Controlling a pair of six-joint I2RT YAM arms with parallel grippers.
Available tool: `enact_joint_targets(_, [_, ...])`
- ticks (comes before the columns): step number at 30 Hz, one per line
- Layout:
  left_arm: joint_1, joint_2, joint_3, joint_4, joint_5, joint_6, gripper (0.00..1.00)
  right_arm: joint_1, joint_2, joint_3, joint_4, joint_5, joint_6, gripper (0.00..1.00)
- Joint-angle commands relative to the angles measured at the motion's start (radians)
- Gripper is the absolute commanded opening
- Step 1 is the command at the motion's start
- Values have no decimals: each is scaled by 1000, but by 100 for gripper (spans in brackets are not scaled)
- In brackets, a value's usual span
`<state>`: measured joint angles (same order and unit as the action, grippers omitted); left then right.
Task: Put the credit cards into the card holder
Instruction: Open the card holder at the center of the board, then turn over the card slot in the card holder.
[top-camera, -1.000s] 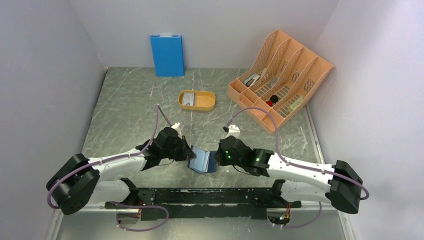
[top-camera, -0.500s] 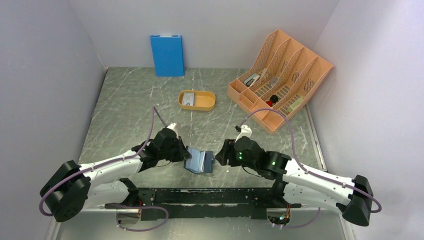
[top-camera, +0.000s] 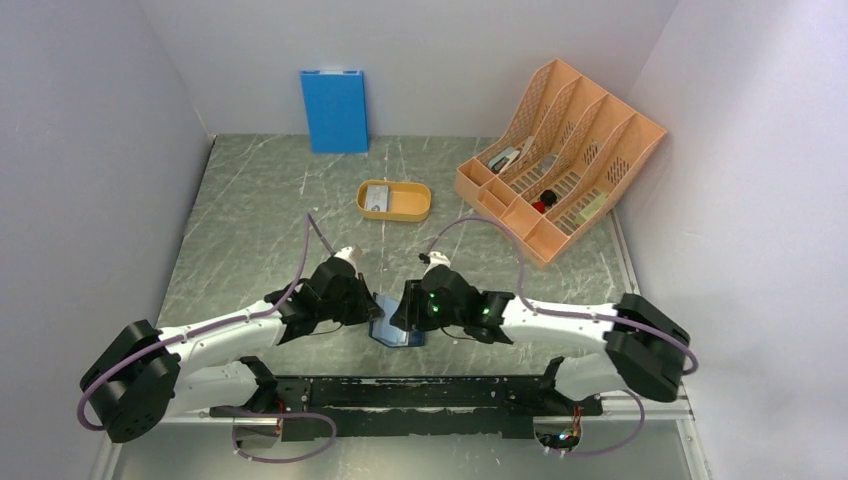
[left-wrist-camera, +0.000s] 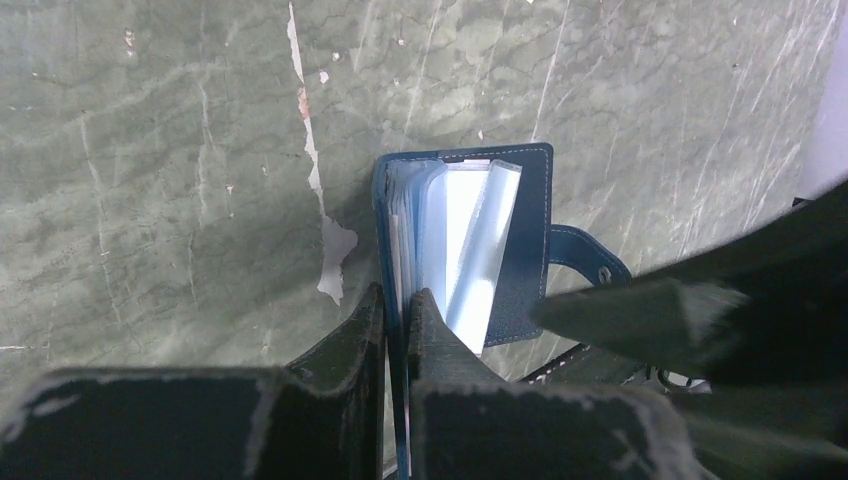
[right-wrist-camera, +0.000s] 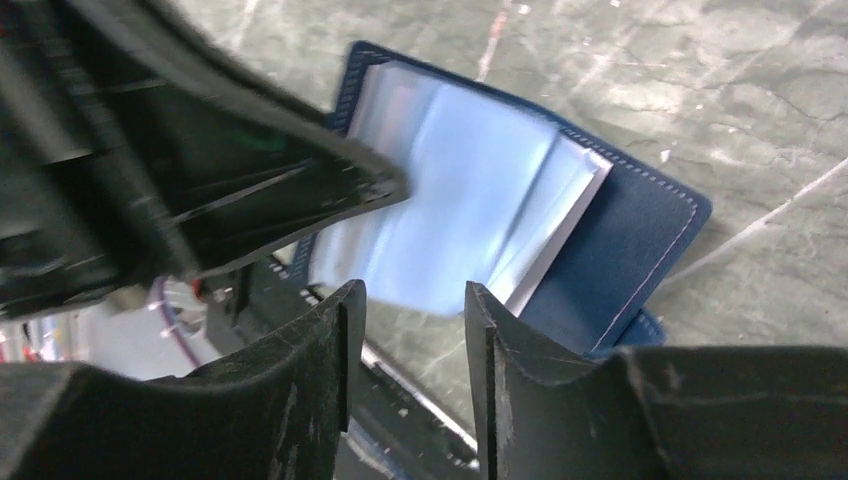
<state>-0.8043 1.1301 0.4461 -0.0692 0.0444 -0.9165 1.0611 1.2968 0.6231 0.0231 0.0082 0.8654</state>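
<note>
I should hold the outer pocket (left-wrist-camera: 487, 245) with my right gripper while my left gripper lets go of the card holder's cover, because the clear pockets (left-wrist-camera: 409, 205) bunch up against that cover in my left gripper.
The navy card holder (top-camera: 398, 331) lies open near the front edge of the table, its pale clear pockets fanned out (left-wrist-camera: 470, 250) (right-wrist-camera: 470, 200). My left gripper (left-wrist-camera: 398, 298) is shut on the holder's left cover, holding that cover edge upright. My right gripper (right-wrist-camera: 408, 292) is open and empty, hovering just above the near edge of the clear pockets; in the top view it is over the holder's right half (top-camera: 408, 312). A grey-silver credit card (top-camera: 376, 198) lies in the orange oval tray (top-camera: 410, 208) farther back.
A bright blue flat panel (top-camera: 335, 110) leans on the back wall. An orange slotted desk organiser (top-camera: 560, 160) with small items stands at the back right. The black frame rail (top-camera: 420, 392) runs along the near edge.
My right gripper swung away to the right, then came back left over the holder's right half. The left gripper kept its hold on the left cover; the holder shifted slightly left.
</note>
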Motion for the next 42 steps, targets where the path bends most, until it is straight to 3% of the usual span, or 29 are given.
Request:
enact_joint_targets(1, [-15,5,17,13,-5,-7,5,-20,115,-48,138,15,8,43])
enact_joint_targets(5, [-18,-6,7,14,2,0,7,-29,169,-101,215,-1,13,41])
enact_joint_targets(12, [-18,-9,6,14,21,24,25,-47,208,-144,224,7,7,34])
enact_joint_targets(20, [-18,-54,22,-44,-5,70,43,-51,186,-154,183,30,-17,33])
enact_joint_targets(28, [-18,-73,43,-71,-6,105,43,-58,160,-154,167,43,-26,33])
enact_joint_targets(36, [-18,-55,51,-74,-7,119,27,-62,145,-172,175,34,-23,32])
enact_joint_targets(42, [-18,-79,33,2,59,117,40,-76,150,-181,194,20,-19,32])
